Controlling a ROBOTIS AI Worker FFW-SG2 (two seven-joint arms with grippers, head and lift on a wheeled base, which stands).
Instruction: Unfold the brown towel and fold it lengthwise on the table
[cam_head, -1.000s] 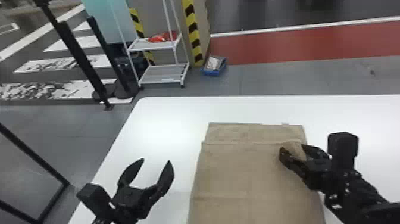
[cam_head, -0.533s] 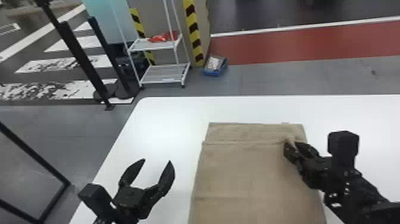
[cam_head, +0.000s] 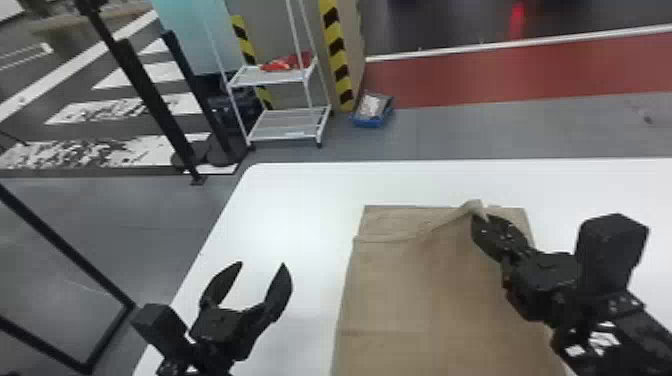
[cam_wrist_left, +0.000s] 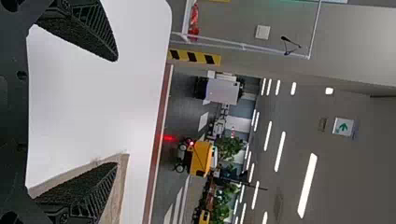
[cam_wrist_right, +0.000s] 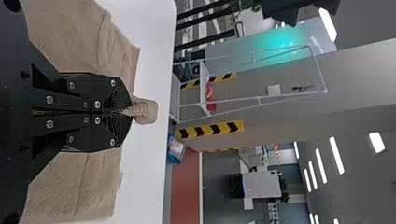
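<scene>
The edge of the upper layer runs at a slant over another layer at the brown towel's far end (cam_head: 392, 221), so the brown towel will open to the side like a book when I pull it.
The brown towel (cam_head: 425, 300) lies on the white table with a folded edge running across near its far end. At its far right part, my right gripper (cam_head: 480, 220) pinches a raised bit of cloth. In the right wrist view the right gripper (cam_wrist_right: 126, 112) is shut, and a tuft of the towel (cam_wrist_right: 147, 111) pokes out past its tips. Left of the towel, my left gripper (cam_head: 262, 265) stands open over bare table. The left wrist view has the left gripper (cam_wrist_left: 116, 112) with fingers wide apart, the towel (cam_wrist_left: 122, 186) behind the lower one.
The white table (cam_head: 295, 200) has its left edge beside the left arm. Beyond it on the floor stand a white shelf rack (cam_head: 285, 122) with a red item, a blue bin (cam_head: 372, 110) and black posts (cam_head: 150, 95).
The right gripper has closed and risen well up, lifting a peak in the towel; earlier the cloth there lay lower. The left arm has kept still.
</scene>
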